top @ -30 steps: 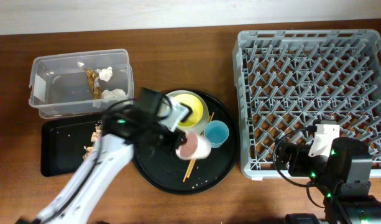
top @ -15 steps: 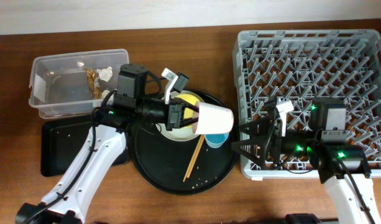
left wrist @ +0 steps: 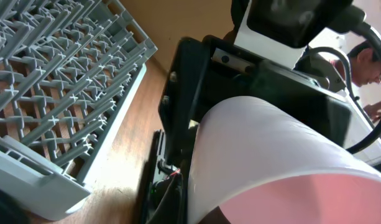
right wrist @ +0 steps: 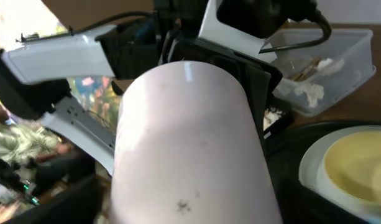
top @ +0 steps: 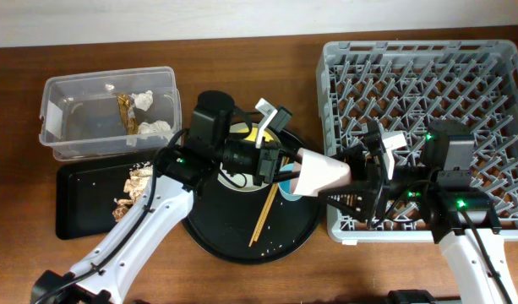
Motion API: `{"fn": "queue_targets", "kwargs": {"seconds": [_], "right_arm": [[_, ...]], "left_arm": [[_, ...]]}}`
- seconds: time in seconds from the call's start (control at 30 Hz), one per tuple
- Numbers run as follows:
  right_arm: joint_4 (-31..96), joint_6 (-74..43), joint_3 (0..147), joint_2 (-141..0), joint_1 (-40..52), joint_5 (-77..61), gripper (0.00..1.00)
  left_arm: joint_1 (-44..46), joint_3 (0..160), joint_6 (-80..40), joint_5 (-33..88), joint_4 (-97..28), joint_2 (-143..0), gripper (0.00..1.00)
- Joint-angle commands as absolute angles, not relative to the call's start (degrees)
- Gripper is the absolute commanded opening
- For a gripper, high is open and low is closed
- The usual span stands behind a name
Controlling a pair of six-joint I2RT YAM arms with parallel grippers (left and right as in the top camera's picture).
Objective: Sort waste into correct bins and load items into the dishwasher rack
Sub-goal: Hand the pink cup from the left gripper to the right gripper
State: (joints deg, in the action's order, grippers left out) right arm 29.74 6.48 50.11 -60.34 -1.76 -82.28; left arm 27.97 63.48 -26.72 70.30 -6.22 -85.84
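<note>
The pink cup's rim (top: 298, 176) is in my left gripper, and the cup must go onto the rack's wires. My right gripper should therefore take the narrow end (top: 346, 174) of the cup and load it.
My left gripper (top: 290, 164) is shut on the pink cup (top: 322, 173) and holds it on its side above the round black tray's right edge. My right gripper (top: 350, 179) is open, with its fingers either side of the cup's narrow end. The cup fills the left wrist view (left wrist: 277, 155) and the right wrist view (right wrist: 190, 137); both grippers' fingers are hidden there. The yellow bowl (top: 252, 135) sits on the grey-green plate (top: 233, 180). The blue cup (top: 286, 187) and the chopsticks (top: 263, 215) lie on the round tray. The grey rack (top: 428, 84) is on the right.
The clear tub (top: 81, 122) at the back left holds tissue bits (top: 153, 128) and a gold-brown wrapper (top: 125, 110). The shallow black tray (top: 81, 207) in front of it holds beige scraps (top: 133, 181). The round black tray (top: 242, 245) sits mid-table.
My left gripper has carried the pink cup to the right, off the round tray's middle. My right arm has come left from the rack's front and now brackets the cup's narrow end.
</note>
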Motion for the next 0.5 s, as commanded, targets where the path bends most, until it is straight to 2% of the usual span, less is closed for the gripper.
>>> {"fn": "queue_targets", "kwargs": {"seconds": [0.0, 0.3, 0.47], "right_arm": [[29.74, 6.83, 51.03, -60.34, -1.50, -84.05, 0.78], [29.71, 6.85, 51.03, -60.34, -1.52, -84.03, 0.61], [29.71, 6.85, 51.03, -60.34, -1.50, -83.99, 0.56]], "left_arm": [[28.01, 64.07, -27.44, 71.18, -6.04, -85.93, 0.00], [28.01, 64.07, -27.44, 71.16, -6.04, -85.93, 0.00], [28.03, 64.07, -27.44, 71.16, -6.04, -85.93, 0.00]]}}
